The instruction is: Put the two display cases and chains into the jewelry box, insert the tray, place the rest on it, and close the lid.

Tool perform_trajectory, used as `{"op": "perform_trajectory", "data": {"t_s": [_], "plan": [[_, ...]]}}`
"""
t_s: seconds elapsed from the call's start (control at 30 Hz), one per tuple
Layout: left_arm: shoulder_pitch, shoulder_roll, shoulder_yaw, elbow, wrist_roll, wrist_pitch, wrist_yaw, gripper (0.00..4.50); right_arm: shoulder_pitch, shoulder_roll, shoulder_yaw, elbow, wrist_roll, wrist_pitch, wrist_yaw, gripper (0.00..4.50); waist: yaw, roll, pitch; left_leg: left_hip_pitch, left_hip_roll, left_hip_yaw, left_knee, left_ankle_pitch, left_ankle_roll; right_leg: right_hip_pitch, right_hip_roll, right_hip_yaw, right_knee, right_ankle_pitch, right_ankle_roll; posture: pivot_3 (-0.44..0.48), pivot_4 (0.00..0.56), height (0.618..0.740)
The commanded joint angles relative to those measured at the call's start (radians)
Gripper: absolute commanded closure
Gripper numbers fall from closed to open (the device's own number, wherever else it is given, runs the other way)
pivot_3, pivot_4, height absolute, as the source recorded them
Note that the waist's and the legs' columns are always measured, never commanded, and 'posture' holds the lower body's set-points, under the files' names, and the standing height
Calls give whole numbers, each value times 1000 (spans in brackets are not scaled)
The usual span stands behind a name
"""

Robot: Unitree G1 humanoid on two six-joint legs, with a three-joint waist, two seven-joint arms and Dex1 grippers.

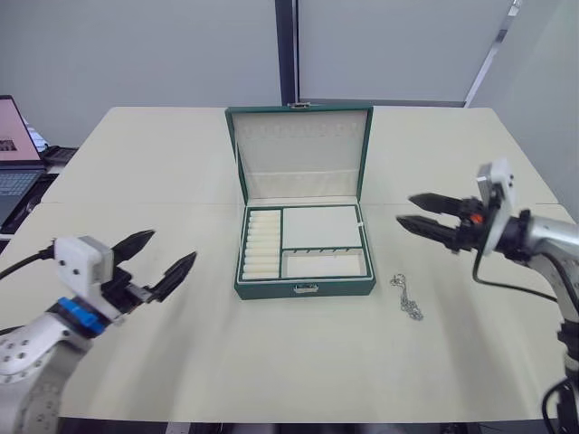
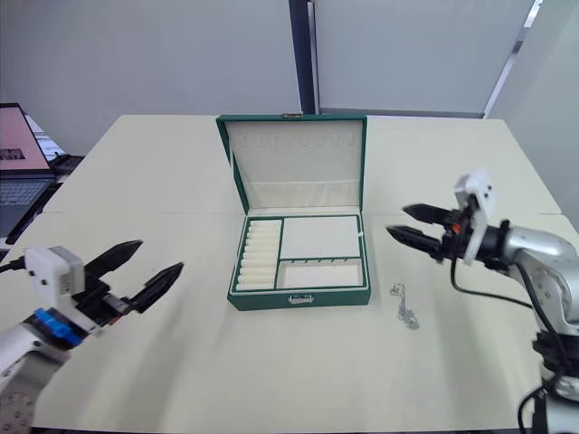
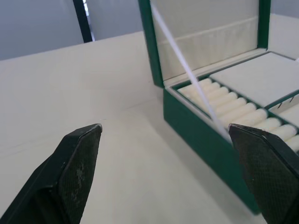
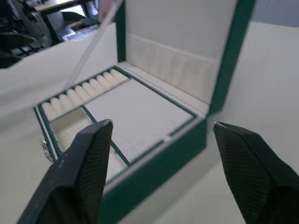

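The thin silver chain [image 1: 404, 294] is lying in loose crumpled loops [image 1: 412, 309]. So it will hang limp when I lift it and bunch up where I put it down.
The dark green jewelry box [image 1: 305, 288] stands open at the table's middle, its lid [image 1: 301, 154] upright behind it. The cream-lined tray [image 1: 321, 226] sits inside, ring rolls on its left side. One thin silver chain [image 1: 407, 297] lies on the table just right of the box's front corner. My left gripper [image 1: 172, 247] hovers open and empty to the front left of the box. At the right, my right gripper [image 1: 405, 210] is open and empty, pointing at the box's right wall, above and behind the chain. The display cases are out of view.
An open laptop [image 1: 14, 154] sits off the table's left edge. The beige table [image 1: 163, 163] stretches wide around the box. In the left wrist view the box's left wall [image 3: 201, 126] lies between my fingers [image 3: 77, 177].
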Motion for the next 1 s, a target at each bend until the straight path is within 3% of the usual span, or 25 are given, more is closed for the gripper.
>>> {"op": "perform_trajectory", "data": {"t_s": [0.03,0.4,0.63,0.87,1.0], "plan": [[4,52,95,140,23,-39,-89,0,76,-26,-100,53,-34,-100,-3,32,-1,0,0,0,0,0,0,0,0,0,0,0,0,0,0,0,150,740],[23,94,238,326,59,-65,-169,0,243,-11,-183,251,-117,-284,-36,32,-2,1,0,0,1,0,0,0,0,0,0,0,1,0,0,0,150,740],[37,76,256,356,69,-67,-178,0,215,-10,-155,365,-146,-355,-26,32,-3,1,1,1,1,0,0,0,0,0,0,0,1,0,0,0,150,740],[55,55,226,265,44,-27,-180,0,191,-11,-145,328,-160,-334,-84,32,-3,1,0,1,1,0,0,1,-2,0,0,0,1,0,0,0,150,740],[-3,49,170,137,6,20,-135,0,197,14,-178,156,-75,-198,-173,32,1,1,1,0,1,0,0,1,-2,0,-1,0,1,0,0,0,150,740]]}}
